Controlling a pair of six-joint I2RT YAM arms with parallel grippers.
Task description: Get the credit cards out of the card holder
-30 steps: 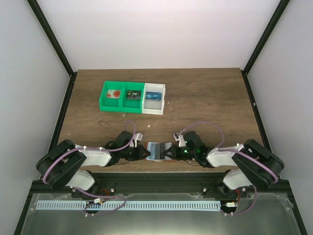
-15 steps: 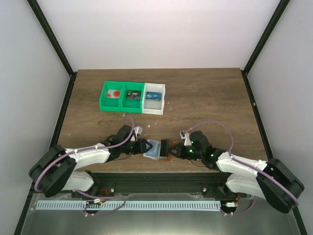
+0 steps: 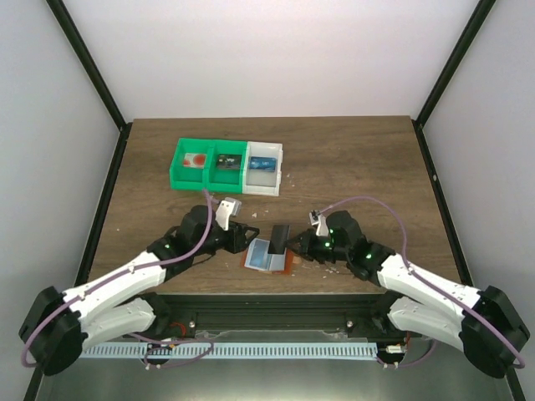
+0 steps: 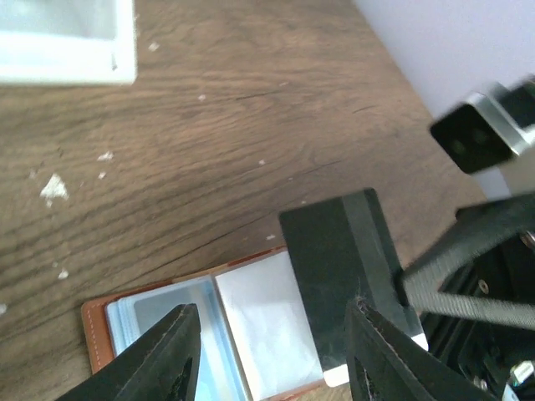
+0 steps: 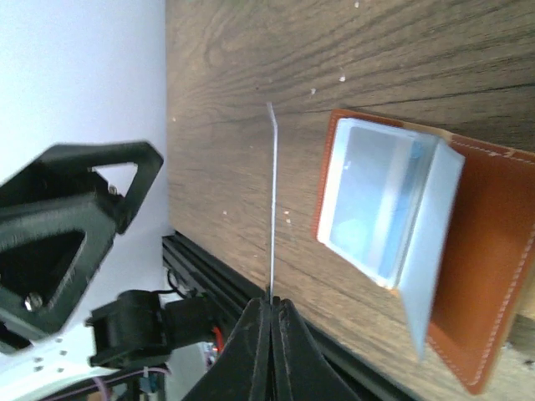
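The green bin [image 3: 207,167] is on my left gripper's side, but the dark credit card is in my right gripper, so next my left gripper grabs its loose end [image 3: 275,239].
The card holder [image 3: 269,256] lies open on the table near the front edge, orange-brown outside with a pale blue lining [image 4: 251,322]. My right gripper [image 5: 272,302] is shut on a dark credit card [image 4: 343,259], held just above and to the right of the holder. In the right wrist view the card [image 5: 272,192] shows edge-on as a thin line. That gripper [image 3: 290,242] sits just right of the holder. My left gripper [image 4: 272,359] hovers open above the holder, with nothing between its fingers. Seen from the top, it [image 3: 248,237] is left of the card.
A green bin [image 3: 203,165] and a joined white bin [image 3: 262,171] stand at the back left, each with small items inside. The white bin's corner [image 4: 75,50] shows in the left wrist view. White crumbs dot the wood. The table's front rail [image 5: 209,276] runs close by.
My left gripper has opened, let go of the card holder and drawn back. The right gripper has pulled a dark card out and lifted it; the holder now lies open on the table.
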